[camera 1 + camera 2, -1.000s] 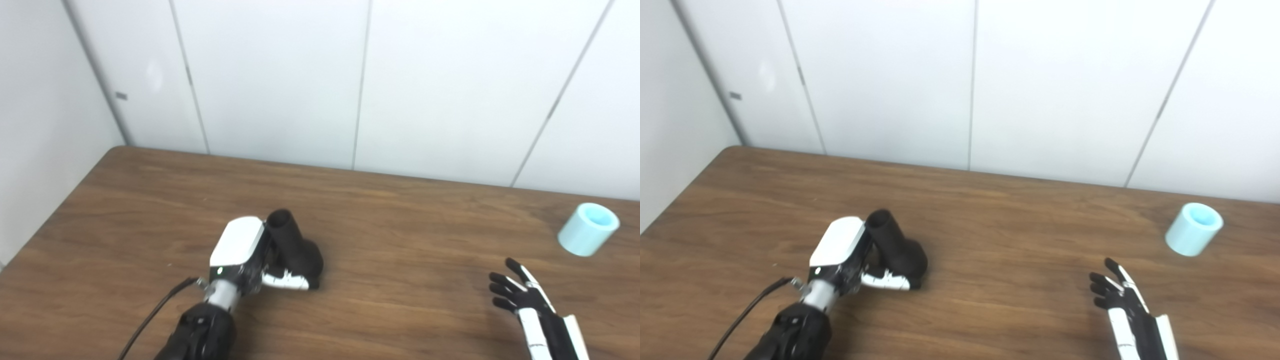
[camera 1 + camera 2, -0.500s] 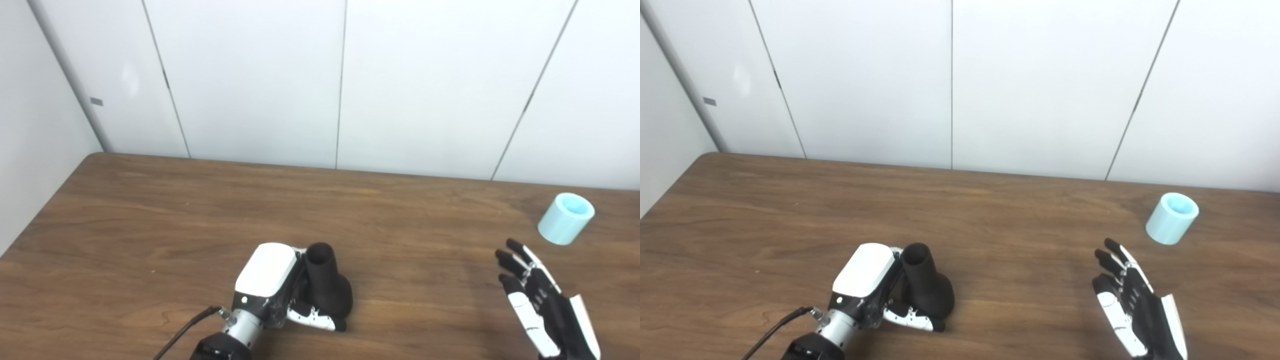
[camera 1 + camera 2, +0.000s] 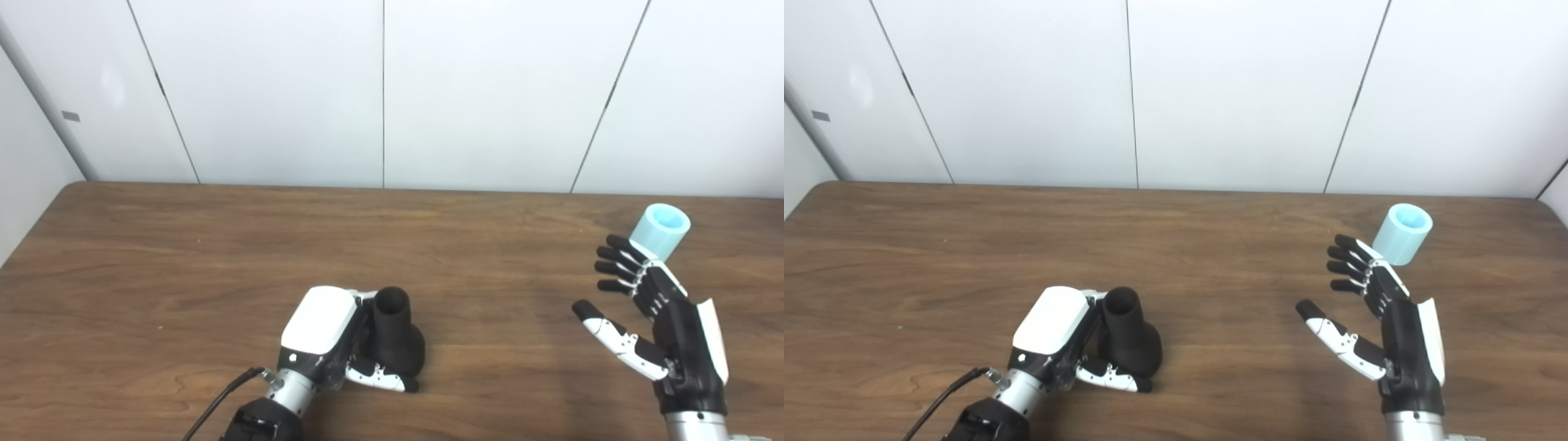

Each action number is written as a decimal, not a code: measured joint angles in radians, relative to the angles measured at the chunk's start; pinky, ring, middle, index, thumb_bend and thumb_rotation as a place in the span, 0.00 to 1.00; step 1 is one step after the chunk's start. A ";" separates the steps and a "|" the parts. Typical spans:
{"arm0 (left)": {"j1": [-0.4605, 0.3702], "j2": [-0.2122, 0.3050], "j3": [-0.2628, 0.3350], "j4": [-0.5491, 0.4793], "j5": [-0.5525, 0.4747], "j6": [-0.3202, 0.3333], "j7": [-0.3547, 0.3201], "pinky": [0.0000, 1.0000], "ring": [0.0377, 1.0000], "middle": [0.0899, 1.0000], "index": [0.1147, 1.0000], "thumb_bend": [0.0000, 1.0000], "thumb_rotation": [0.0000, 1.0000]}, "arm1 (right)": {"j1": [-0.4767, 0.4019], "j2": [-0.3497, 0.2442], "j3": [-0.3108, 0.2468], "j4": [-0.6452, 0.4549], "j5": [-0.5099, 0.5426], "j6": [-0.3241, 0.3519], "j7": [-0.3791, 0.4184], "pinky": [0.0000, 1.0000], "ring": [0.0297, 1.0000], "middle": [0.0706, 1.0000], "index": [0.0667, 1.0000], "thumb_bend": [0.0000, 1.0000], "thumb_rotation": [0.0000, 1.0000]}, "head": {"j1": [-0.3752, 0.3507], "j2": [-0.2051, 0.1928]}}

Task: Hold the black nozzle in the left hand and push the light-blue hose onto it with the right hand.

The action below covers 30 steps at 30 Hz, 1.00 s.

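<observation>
The black nozzle's narrow neck widens into a wide base (image 3: 403, 351). So the light-blue hose (image 3: 660, 232) will go over the neck and stop there when I push it.
The black nozzle (image 3: 395, 335) stands on the wooden table (image 3: 184, 257) near the front, its narrow open end pointing up and away. My left hand (image 3: 327, 337) is shut on it, thumb curled across its wide base. The light-blue hose piece (image 3: 660, 226), a short open cylinder, lies at the far right of the table. My right hand (image 3: 652, 312) is raised above the table just in front of and left of the hose, open with fingers spread and thumb out, holding nothing; its fingertips (image 3: 1344, 254) are close to the hose, apart from it.
White wall panels (image 3: 380, 92) rise right behind the table's far edge. A black cable (image 3: 214, 404) runs from my left wrist to the bottom edge. A broad stretch of bare wood lies between the two hands.
The camera has swung right, shifting the whole picture. My right hand has risen and moved toward the hose, spreading its thumb. The left hand still holds the nozzle.
</observation>
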 measured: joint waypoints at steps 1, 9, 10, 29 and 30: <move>-0.003 -0.002 0.000 0.004 -0.002 -0.002 0.000 0.46 0.54 0.40 0.44 0.52 0.00 | -0.006 0.000 -0.001 0.000 0.001 0.002 0.000 0.67 0.75 0.74 0.75 0.45 0.21 | 0.000 0.000; -0.022 -0.009 0.000 0.022 -0.016 -0.016 -0.008 0.48 0.54 0.40 0.44 0.52 0.00 | -0.090 -0.037 -0.056 -0.022 -0.022 0.056 0.000 0.65 0.72 0.73 0.74 0.54 0.18 | -0.049 0.011; -0.022 -0.010 0.000 0.022 -0.018 -0.016 -0.007 0.47 0.53 0.39 0.44 0.52 0.00 | -0.107 -0.052 -0.072 -0.028 -0.022 0.073 0.001 0.64 0.71 0.72 0.74 0.57 0.19 | -0.049 0.011; -0.021 -0.008 0.026 0.028 -0.065 -0.040 -0.017 0.50 0.53 0.40 0.44 0.52 0.00 | -0.396 -0.399 -0.023 0.082 -0.263 0.442 0.182 0.70 0.79 0.79 0.75 0.92 0.07 | -0.296 -0.037; -0.020 -0.008 0.027 0.028 -0.068 -0.044 -0.017 0.50 0.53 0.40 0.44 0.52 0.00 | -0.418 -0.411 -0.018 0.109 -0.282 0.454 0.202 0.70 0.79 0.79 0.76 0.92 0.06 | -0.307 -0.041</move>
